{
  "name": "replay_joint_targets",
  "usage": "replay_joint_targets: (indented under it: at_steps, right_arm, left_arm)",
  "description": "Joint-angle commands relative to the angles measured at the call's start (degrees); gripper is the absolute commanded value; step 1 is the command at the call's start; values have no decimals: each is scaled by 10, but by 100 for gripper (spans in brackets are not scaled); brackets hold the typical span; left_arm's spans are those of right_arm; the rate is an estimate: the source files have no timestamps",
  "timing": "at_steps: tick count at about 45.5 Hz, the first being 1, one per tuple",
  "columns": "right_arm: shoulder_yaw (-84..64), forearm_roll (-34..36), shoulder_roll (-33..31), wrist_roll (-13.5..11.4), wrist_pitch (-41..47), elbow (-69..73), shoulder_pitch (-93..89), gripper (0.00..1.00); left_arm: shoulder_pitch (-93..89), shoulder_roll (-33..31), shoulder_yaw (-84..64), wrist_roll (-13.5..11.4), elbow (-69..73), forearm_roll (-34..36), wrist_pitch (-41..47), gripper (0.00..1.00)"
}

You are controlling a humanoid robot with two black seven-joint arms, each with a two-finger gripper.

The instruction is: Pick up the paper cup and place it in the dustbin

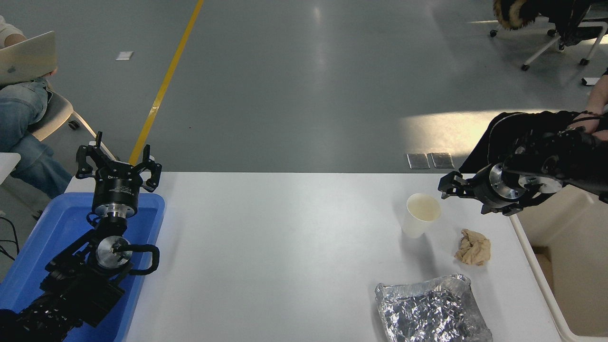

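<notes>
I expect the paper cup to tip sideways and turn out empty when I pick it up, because plain cream shows inside the paper cup's open rim [425, 207].
The paper cup [420, 214] is small, white and tapered, with a cream inside. It stands upright on the white table [285, 247] at the right. My right gripper [445, 186] comes in from the right edge, points left and hovers just right of and above the cup's rim, open and empty. The dustbin [565, 266] is a large off-white bin with a thick rim beyond the table's right edge, partly under my right arm. My left gripper [118, 161] is parked open at the lower left over a blue tray [52, 237].
A crumpled tan paper wad [472, 247] lies right of the cup. A crinkled foil bag [430, 308] sits at the front right. A person with a laptop sits at the far left; another person's arm shows at the right edge.
</notes>
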Motion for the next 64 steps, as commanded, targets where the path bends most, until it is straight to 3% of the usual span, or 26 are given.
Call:
replay_joint_targets:
  at_steps: [1,30,33,35,37,41,42,64]
  right_arm:
    - [24,-13,28,0,-1,-37,-39,94]
    - [72,-100,62,-1,-31,-100,-115,89]
    - [79,-100,69,-1,-32,-102,-123,84]
    - [84,-100,75,-1,-31,-109,-131,71]
    - [84,-99,76,-1,-31,-110,-135,54]
    - [85,-95,77,-1,-27,-110,-136,5]
    - [86,-92,77,-1,-26,-110,-136,0]
    - [108,-89,76,-1,-27,-111,-128,0]
  left_arm:
    - [-1,0,0,0,0,0,0,99]
    - [-1,0,0,0,0,0,0,99]
    - [-1,1,0,0,0,0,0,99]
    - [-1,1,0,0,0,0,-1,99]
    - [-1,0,0,0,0,0,-1,99]
    - [-1,0,0,0,0,1,-1,99]
    - [-1,0,0,0,0,0,-1,99]
    - [-1,0,0,0,0,1,-1,99]
